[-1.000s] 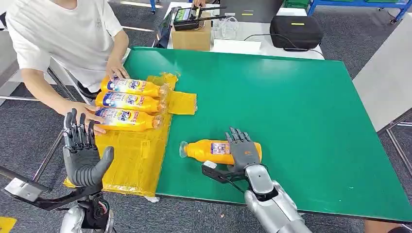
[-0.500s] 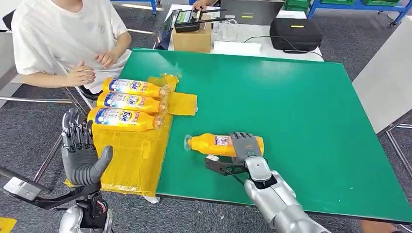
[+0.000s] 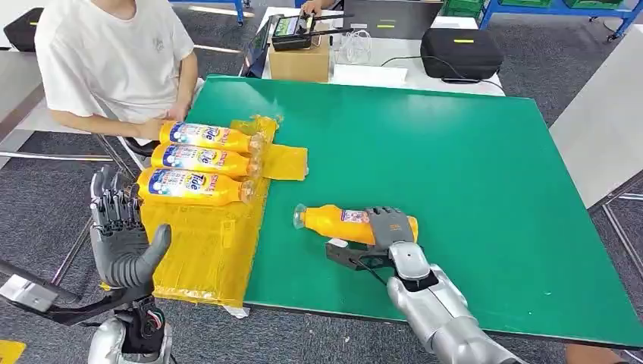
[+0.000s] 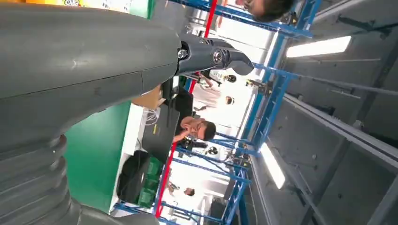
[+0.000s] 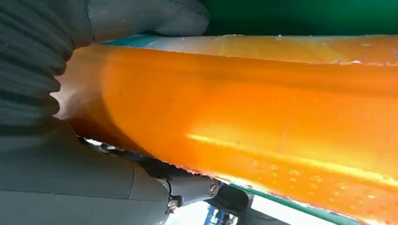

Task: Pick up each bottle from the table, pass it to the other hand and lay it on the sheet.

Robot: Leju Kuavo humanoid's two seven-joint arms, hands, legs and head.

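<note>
The held orange bottle (image 3: 341, 224) should stay put label up when I lay it down, because the bottles on the yellow sheet (image 3: 199, 159) all rest that way.
My right hand (image 3: 388, 231) grips an orange bottle (image 3: 334, 223) near the green table's (image 3: 455, 167) front edge, cap pointing left; the bottle seems lifted a little off the surface. Close up, the orange bottle (image 5: 263, 108) lies against my right hand (image 5: 70, 93). Three orange bottles (image 3: 199, 161) lie side by side on the yellow sheet (image 3: 208, 250) at the table's left. My left hand (image 3: 121, 235) is held upright and open beyond the sheet's left edge, palm toward the table, holding nothing. My left hand (image 4: 94, 61) looks out over the room.
A person in a white shirt (image 3: 114, 57) sits at the table's far left corner, hands next to the top bottle. A cardboard box (image 3: 299, 57) and a black case (image 3: 461, 49) stand on a white table behind.
My right hand has closed on the bottle and moved it slightly right and away from me. The person's hands left the bottles and drew back. My left hand drifted a little left.
</note>
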